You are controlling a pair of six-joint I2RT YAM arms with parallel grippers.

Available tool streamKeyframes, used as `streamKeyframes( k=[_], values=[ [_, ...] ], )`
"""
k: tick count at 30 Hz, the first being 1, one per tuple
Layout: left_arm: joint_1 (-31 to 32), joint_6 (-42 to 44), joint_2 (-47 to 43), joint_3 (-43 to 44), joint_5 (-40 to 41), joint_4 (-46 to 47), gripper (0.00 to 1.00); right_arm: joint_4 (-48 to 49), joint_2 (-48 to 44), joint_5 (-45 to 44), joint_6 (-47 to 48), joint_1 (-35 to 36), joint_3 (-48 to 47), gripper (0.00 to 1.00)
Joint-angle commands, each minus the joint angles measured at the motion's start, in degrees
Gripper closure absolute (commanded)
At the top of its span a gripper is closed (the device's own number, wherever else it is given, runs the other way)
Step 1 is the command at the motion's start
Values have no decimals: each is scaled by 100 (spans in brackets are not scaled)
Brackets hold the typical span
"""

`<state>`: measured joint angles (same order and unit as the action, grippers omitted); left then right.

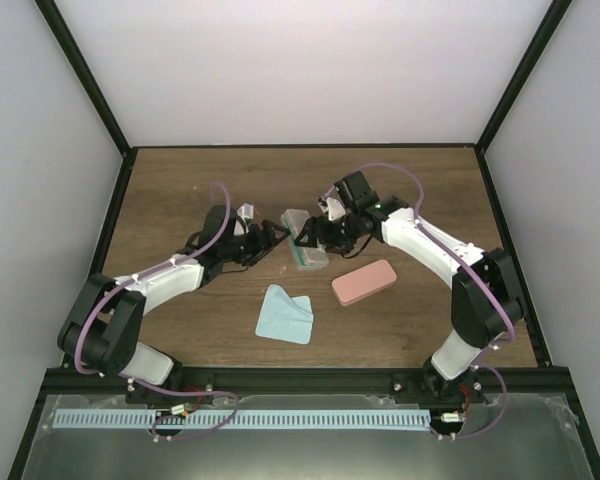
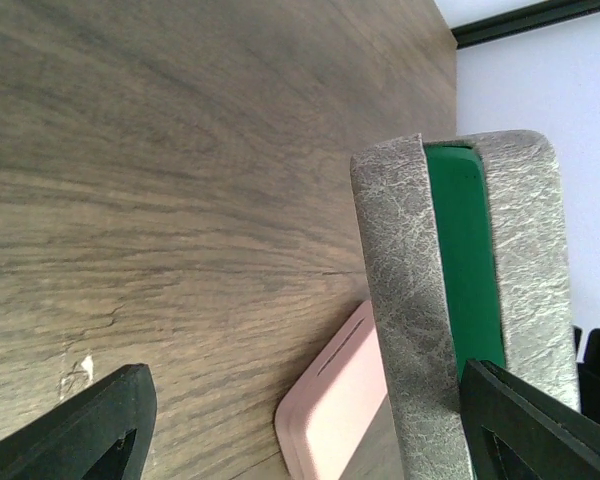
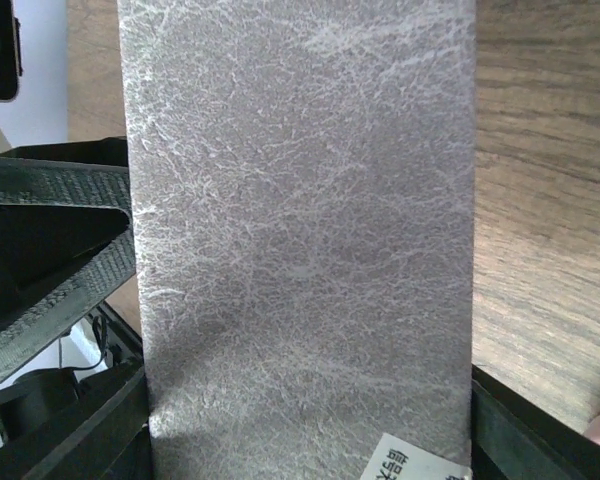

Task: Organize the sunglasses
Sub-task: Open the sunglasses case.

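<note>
The grey case is standing upright with its green lining in a narrow gap [image 2: 467,250], so the robot's right gripper should pull its half of the case away from the left gripper to open the case wider.
Neither pair of sunglasses shows in any view. A grey case [image 1: 307,255] with a green lining stands open at mid-table, between both grippers. My right gripper [image 1: 327,232] is shut on its grey shell [image 3: 300,230], which fills the span between the two fingers [image 3: 540,435]. My left gripper [image 1: 277,240] is open wide at the case's left side. In the left wrist view one fingertip [image 2: 525,420] rests at the green lining [image 2: 465,260], and the other [image 2: 105,425] hangs over bare table.
A pink case [image 1: 364,282] lies shut to the right of the grey one and also shows in the left wrist view [image 2: 335,400]. A light blue cloth [image 1: 285,314] lies in front. The wooden table [image 1: 180,190] has black frame posts at its edges.
</note>
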<state>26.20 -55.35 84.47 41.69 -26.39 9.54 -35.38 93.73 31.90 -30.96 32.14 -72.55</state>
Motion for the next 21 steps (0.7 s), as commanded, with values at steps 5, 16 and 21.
streamKeyframes(
  k=[5, 16, 21],
  values=[
    [23, 156, 93, -423, 350, -620, 16, 917, -609, 1108, -112, -141, -172, 39],
    [31, 166, 225, -469, 271, -551, 16, 1495, -788, 1708, -516, -416, 239, 38],
    [42, 205, 201, -457, 267, -612, 16, 1737, -828, 1939, -664, -503, 439, 39]
  ],
)
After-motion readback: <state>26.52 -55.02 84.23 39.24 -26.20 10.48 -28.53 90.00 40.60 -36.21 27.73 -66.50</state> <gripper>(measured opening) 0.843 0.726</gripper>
